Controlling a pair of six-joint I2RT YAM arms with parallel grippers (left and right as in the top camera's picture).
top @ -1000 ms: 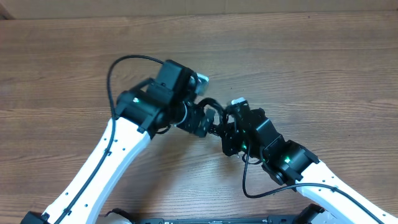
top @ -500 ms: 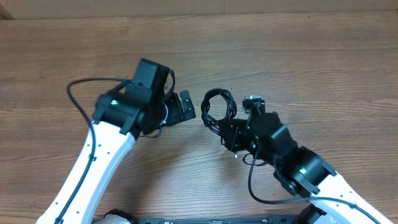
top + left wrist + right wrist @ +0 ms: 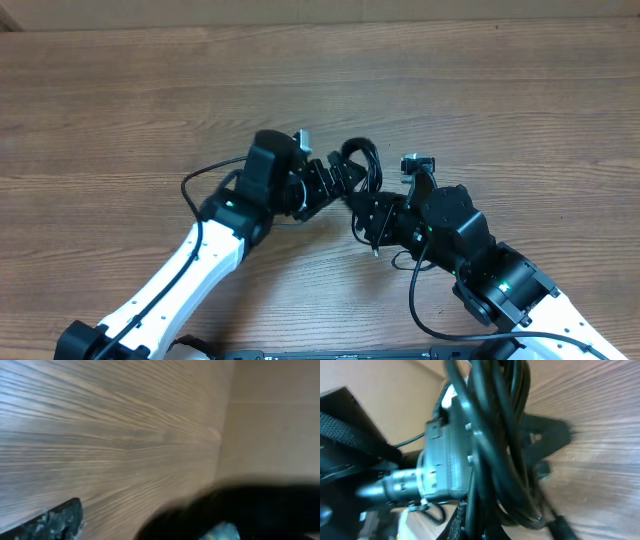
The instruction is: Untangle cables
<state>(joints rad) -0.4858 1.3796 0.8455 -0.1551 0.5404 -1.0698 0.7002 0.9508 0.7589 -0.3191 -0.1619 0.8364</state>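
Observation:
The cables' loops (image 3: 364, 148) rest beside my left gripper's open fingers, so my left gripper should move back, turn and close on the bundle (image 3: 372, 182) before my right gripper opens.
The cables (image 3: 361, 163) are a bundle of thin black loops near the table's middle. My right gripper (image 3: 373, 214) is shut on the lower part of the bundle. In the right wrist view the cables (image 3: 496, 435) fill the middle, running down between my fingers (image 3: 474, 516). My left gripper (image 3: 334, 180) is open and reaches in from the left, its tips right against the loops; whether they touch is unclear. It shows as a grey-black block (image 3: 442, 467) behind the cables. The left wrist view is blurred: one finger (image 3: 56, 521) at lower left, a dark mass (image 3: 250, 510) at lower right.
The wooden table (image 3: 520, 110) stretches around both arms. A cardboard-coloured wall (image 3: 300, 12) lies along the far edge. The thicker black arm cable (image 3: 425, 315) loops beside the right arm, and another (image 3: 205, 175) arcs beside the left arm.
The left arm pulled away to the left, then swung back to the bundle, still open. The right gripper, still shut on the cables, rose, lifting them.

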